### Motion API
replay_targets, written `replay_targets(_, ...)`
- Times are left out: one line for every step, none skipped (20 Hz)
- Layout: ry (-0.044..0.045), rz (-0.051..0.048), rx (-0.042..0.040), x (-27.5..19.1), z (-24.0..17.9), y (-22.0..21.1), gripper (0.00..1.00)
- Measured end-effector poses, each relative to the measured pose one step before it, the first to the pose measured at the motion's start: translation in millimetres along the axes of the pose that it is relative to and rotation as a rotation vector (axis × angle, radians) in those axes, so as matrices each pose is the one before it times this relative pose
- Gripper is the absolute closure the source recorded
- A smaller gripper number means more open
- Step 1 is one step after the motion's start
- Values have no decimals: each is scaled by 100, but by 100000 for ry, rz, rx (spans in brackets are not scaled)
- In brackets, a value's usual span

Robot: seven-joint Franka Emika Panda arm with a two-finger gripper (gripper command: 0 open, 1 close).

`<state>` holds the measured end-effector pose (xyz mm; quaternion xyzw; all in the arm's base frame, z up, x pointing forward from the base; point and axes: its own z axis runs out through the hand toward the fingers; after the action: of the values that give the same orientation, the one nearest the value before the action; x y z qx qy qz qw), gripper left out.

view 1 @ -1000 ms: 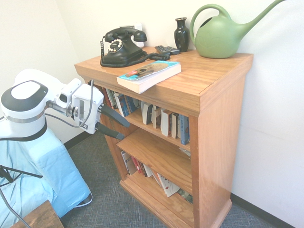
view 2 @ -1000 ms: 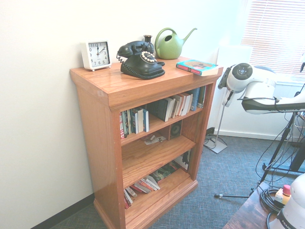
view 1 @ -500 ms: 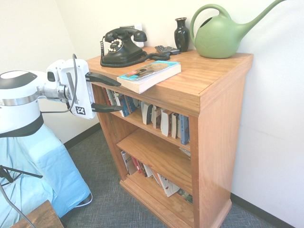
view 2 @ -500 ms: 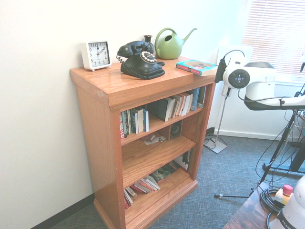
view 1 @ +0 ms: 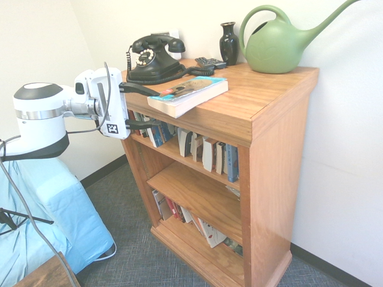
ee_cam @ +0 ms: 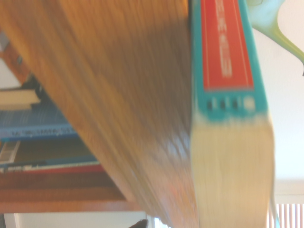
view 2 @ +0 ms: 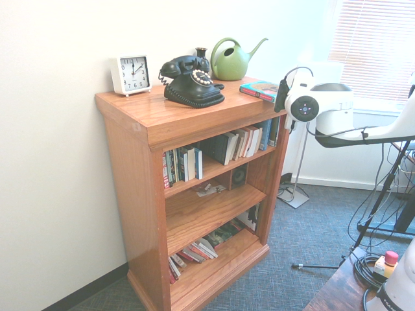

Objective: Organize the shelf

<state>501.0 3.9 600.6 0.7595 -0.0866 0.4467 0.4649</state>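
The book's teal and red spine (ee_cam: 227, 54) is turned toward the robot's gripper, so I expect the book's pages (view 1: 190, 103) to stay closed together when the robot carries the book by the spine side.
The shelf (view 1: 263, 119) is an orange-brown bookcase with a wide flat top; it also fills the second exterior view (view 2: 162, 123). A thick paperback book (view 1: 188, 94) with a teal cover lies flat on the top near its front corner. My gripper (view 1: 157, 109) is open and level at that corner. One finger is above the top board beside the book's end, the other below the board. Up close, the wrist view shows the book's teal and red spine (ee_cam: 225, 57) and the board's edge (ee_cam: 118, 95). I cannot tell whether a finger touches the book.
On the top stand a black rotary phone (view 1: 152, 60), a dark vase (view 1: 228, 43), a remote (view 1: 210, 62), a green watering can (view 1: 278, 42) and a white clock (view 2: 131, 74). Books (view 1: 206, 152) stand on the upper inner board and others lie on the bottom one (view 1: 179, 212).
The arm has risen from beside the upper inner board and moved toward the shelf. The open fingers now straddle the top board's corner by the book.
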Motion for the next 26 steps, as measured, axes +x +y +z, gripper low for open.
replay_targets(-287,281,-364,442,492,-417,0)
replay_targets(-207,206,-230,432,435,-380,0)
replay_targets(-102,89,-102,364,306,-335,0)
replay_targets(-4,80,-166,346,167,-280,0)
replay_targets(-5,76,-248,312,92,-271,0)
replay_targets(-87,-26,-433,295,24,-321,0)
replay_targets(-134,-135,-367,217,24,-360,0)
replay_targets(-285,-137,-530,207,88,-340,100)
replay_targets(-543,-148,-934,141,182,-276,100)
replay_targets(-659,-17,-1190,155,285,-181,100)
replay_targets(-559,-40,-866,105,281,-166,100)
replay_targets(-363,65,-630,146,218,-137,100)
replay_targets(-203,81,-407,151,141,-122,100)
replay_targets(-59,22,-152,112,45,-125,100)
replay_targets(8,56,-29,110,42,-104,100)
replay_targets(94,194,-17,157,30,-29,100)
replay_targets(96,124,-13,167,24,-53,100)
replay_targets(26,18,18,100,25,-120,100)
replay_targets(-58,-83,-66,35,3,-129,100)
replay_targets(-96,32,-186,66,59,-70,100)
replay_targets(-71,164,-244,91,69,27,100)
replay_targets(-149,97,-252,17,101,64,100)
replay_targets(-91,122,-155,23,101,80,100)
replay_targets(-79,85,-117,13,77,50,100)
replay_targets(-130,80,-181,-2,100,63,100)
replay_targets(-91,-21,-87,-15,49,-8,100)
